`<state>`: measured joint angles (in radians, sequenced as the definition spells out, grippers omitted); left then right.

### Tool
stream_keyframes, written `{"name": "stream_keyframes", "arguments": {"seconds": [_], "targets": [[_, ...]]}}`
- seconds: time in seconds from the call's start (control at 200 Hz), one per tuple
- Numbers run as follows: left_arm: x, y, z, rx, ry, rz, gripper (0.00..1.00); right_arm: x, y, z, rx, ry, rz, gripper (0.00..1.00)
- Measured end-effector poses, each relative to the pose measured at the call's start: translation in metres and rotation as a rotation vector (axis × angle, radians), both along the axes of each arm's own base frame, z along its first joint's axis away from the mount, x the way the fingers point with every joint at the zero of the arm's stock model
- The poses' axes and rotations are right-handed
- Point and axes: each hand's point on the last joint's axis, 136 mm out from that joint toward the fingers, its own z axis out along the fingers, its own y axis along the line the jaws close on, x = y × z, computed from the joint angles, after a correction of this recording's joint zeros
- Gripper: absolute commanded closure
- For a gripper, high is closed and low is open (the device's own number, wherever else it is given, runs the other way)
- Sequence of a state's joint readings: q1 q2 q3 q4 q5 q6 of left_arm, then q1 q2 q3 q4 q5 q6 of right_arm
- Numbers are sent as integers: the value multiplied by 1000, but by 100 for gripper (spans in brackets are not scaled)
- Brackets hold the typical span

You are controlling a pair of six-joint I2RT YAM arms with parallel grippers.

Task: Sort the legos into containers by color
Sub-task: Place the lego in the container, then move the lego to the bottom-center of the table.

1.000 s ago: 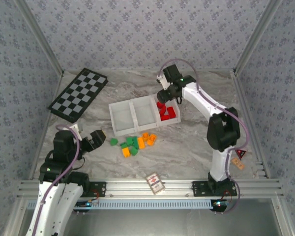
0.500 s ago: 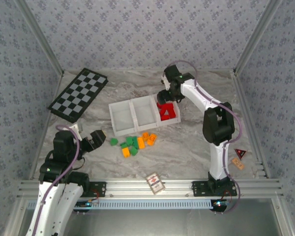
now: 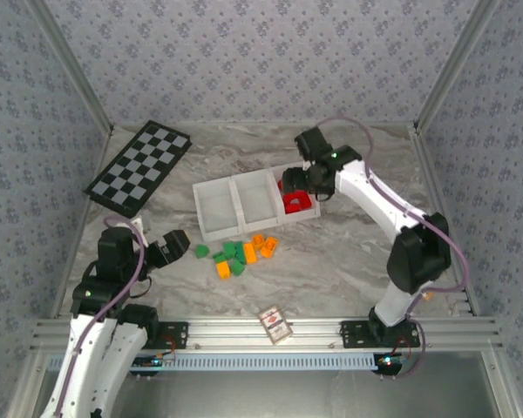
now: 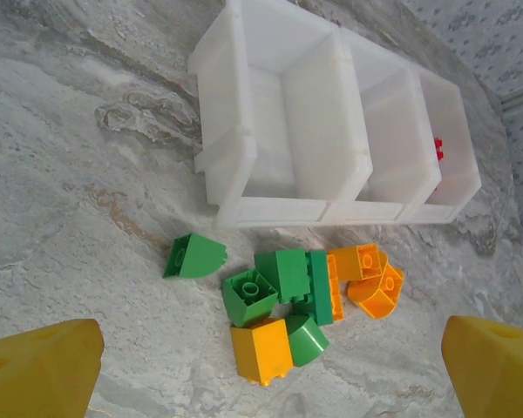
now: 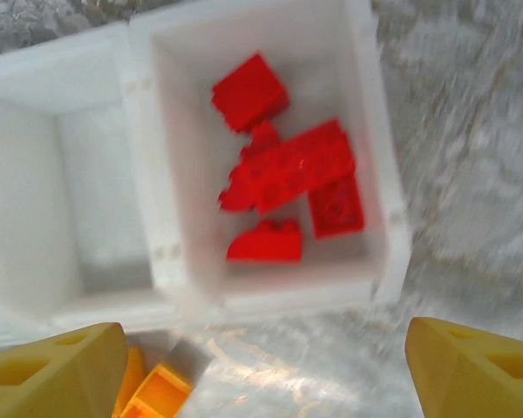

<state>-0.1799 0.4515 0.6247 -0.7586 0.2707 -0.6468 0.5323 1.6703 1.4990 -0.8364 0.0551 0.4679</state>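
Observation:
The outermost orange lego [image 3: 268,248] has clear space [image 3: 283,248] next to it for the open fingers of my right gripper, so I should keep moving toward that lego until they close around it.
The containers are one white tray [image 3: 216,209] of three compartments in a row. Several red legos [image 3: 298,202] lie in its right compartment [image 5: 385,218], blurred in the right wrist view but recognizable as red legos [image 5: 288,170]. My right gripper [image 3: 301,185] hangs open just above them; its yellow fingers [image 5: 52,366] hold nothing. A pile of green legos [image 4: 279,279] and orange legos [image 4: 263,348] lies on the table in front of the tray [image 4: 244,157]. My left gripper [image 3: 170,246] stands open and empty, left of the pile [image 3: 240,252]. The other two compartments look empty.
A black-and-white checkerboard [image 3: 139,167] lies at the back left. A small red-patterned card box [image 3: 275,324] sits near the front rail [image 3: 261,335]. Patterned walls close the table in on three sides.
The right gripper's jaws have widened over the right compartment, and its arm has swung out to the right. The left arm has stayed still.

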Motion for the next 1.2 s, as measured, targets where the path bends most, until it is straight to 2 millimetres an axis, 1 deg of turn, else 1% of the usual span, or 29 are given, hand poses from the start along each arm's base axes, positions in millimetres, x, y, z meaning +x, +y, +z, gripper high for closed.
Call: {"name": "stream_keyframes", "arguments": {"seconds": [0.085, 0.195, 0.3, 0.39, 0.475, 0.525, 0.67, 0.72, 0.785, 0.84, 1.004, 1.204], "targets": [[2, -3, 2, 14, 4, -29, 0, -28, 14, -8, 19, 11, -35, 14], [6, -6, 11, 38, -17, -68, 0, -59, 30, -28, 26, 40, -83, 13], [6, -9, 14, 48, -26, -102, 0, -76, 41, -43, 30, 50, -155, 12], [5, -12, 13, 47, -28, -122, 0, -85, 51, -46, 56, 35, -232, 12], [5, -13, 15, 50, -36, -131, 0, -89, 61, -48, 85, 20, -295, 13], [4, -13, 16, 49, -43, -135, 0, -91, 68, -53, 96, 19, -327, 13], [2, -15, 20, 44, -66, -148, 0, -92, 80, -82, 77, 51, -409, 17], [1, -15, 21, 43, -72, -151, 0, -91, 80, -92, 68, 63, -440, 18], [0, -16, 22, 42, -79, -157, 0, -91, 79, -99, 61, 69, -477, 20], [-1, -17, 23, 42, -83, -160, 0, -90, 78, -102, 63, 67, -503, 21], [-3, -20, 25, 40, -93, -177, 0, -86, 76, -99, 86, 44, -561, 24], [-3, -20, 25, 40, -96, -176, 0, -83, 78, -99, 108, 36, -584, 28]]}}
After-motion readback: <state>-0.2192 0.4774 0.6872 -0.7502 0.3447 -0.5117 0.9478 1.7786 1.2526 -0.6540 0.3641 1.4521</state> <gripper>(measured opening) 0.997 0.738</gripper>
